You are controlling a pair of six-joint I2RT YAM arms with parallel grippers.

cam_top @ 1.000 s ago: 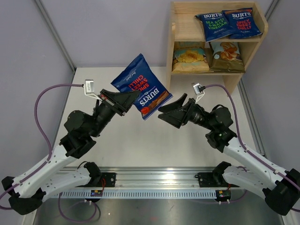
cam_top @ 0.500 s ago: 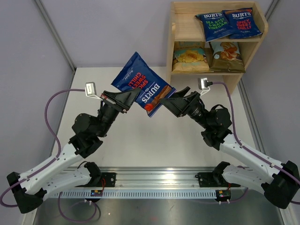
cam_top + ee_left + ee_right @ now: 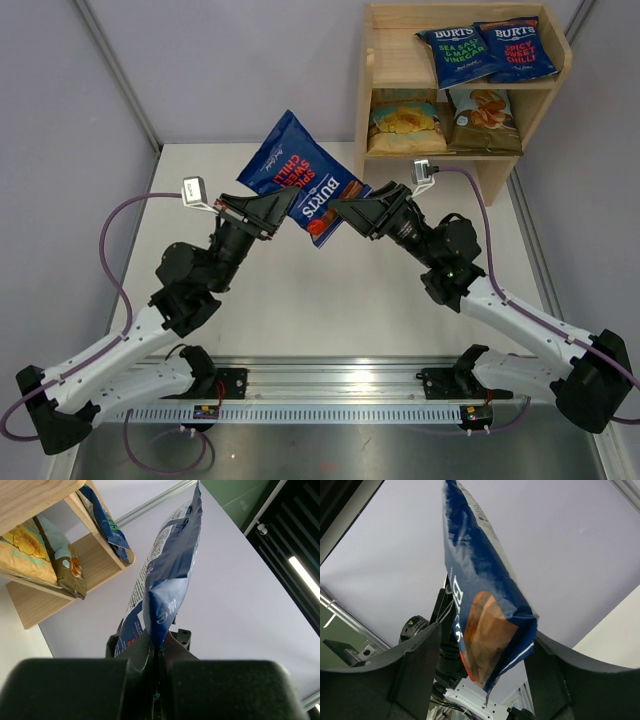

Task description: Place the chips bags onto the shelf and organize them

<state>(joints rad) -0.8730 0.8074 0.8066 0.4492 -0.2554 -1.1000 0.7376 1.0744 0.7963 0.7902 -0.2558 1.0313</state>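
The bag is in my left gripper, a long way from the top level point(image 3: 398, 58), so my right gripper should grip the bag's lower corner point(image 3: 322, 226) before my left gripper lets go.
A dark blue BURTS chips bag point(image 3: 303, 178) hangs in the air over the table, tilted, its red label facing up. My left gripper point(image 3: 288, 207) is shut on its edge; in the left wrist view the bag point(image 3: 167, 580) rises from between the closed fingers point(image 3: 145, 652). My right gripper point(image 3: 347, 214) is open, its jaws standing either side of the bag's lower corner point(image 3: 485, 625) with gaps on both sides. The wooden shelf point(image 3: 388, 62) stands at the back right. Two blue BURTS bags point(image 3: 487, 50) lie on its top tier and two tan bags point(image 3: 443, 120) on its lower tier.
The top tier's left part point(image 3: 398, 66) is bare wood. The shelf's left side panel point(image 3: 362, 110) stands close to the hanging bag. Grey walls enclose the white table point(image 3: 200, 190) at the left, back and right.
My right gripper has swung left and up to the bag, and its jaws now flank the lower corner, narrower than before. The left gripper moved the bag slightly, then held still.
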